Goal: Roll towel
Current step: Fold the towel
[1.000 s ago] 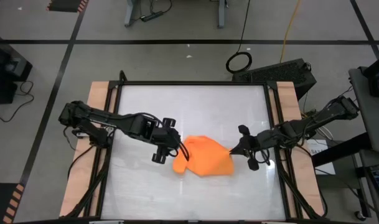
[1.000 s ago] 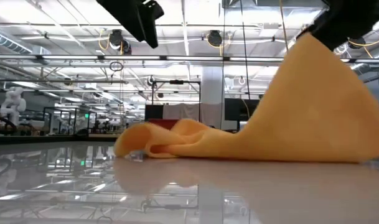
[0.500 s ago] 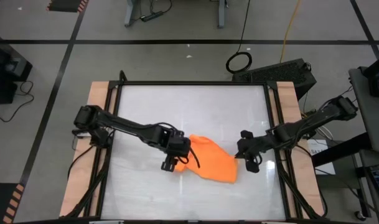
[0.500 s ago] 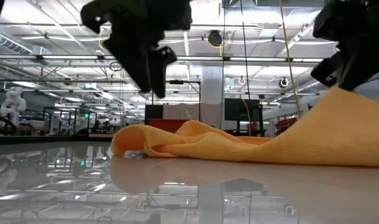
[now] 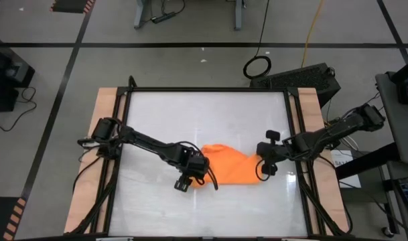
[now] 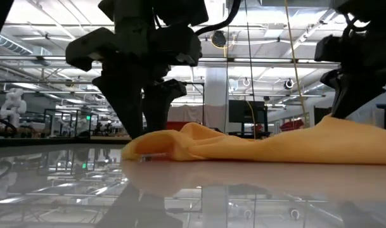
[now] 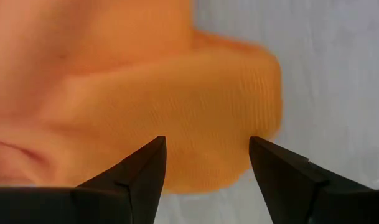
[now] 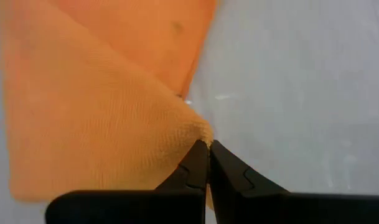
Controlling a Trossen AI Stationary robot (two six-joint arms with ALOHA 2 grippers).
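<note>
The orange towel (image 5: pixel 232 165) will open into a wider sheet when I lift and spread it, because loose layers overlap at the towel's fold (image 7: pixel 190 55).
The orange towel (image 5: pixel 227 171) lies rumpled on the white table (image 5: pixel 210 114), a little right of the middle. It also shows in the low view (image 6: pixel 243 149). My left gripper (image 5: pixel 193 175) is open, low over the towel's rounded left end (image 7: pixel 195 118), one finger on either side of that fold. It stands at that end in the low view (image 6: pixel 145 120). My right gripper (image 5: pixel 260 167) is shut on the towel's right corner, just above the table. My left gripper's fingers (image 7: pixel 139 168) stand at the towel's left fold; whether they touch it, I cannot tell. My right gripper pinches the towel's right corner (image 8: pixel 192 134) between its two fingertips, coming from above and the table's right. The corner (image 6: pixel 335 123) is raised a little; the rest lies slack on the table.
Wooden strips (image 5: pixel 106 107) and dark rails (image 5: pixel 294 120) run along the table's left and right sides. Bare white tabletop lies beyond the towel toward the far edge and in front of it toward the near edge (image 5: pixel 210 214).
My left gripper has gone down and toward the table's right and near edges, onto the towel's left end. My right gripper has gone down with the towel's right corner. That corner, held high before, is now near the table, and the towel lies flatter.
</note>
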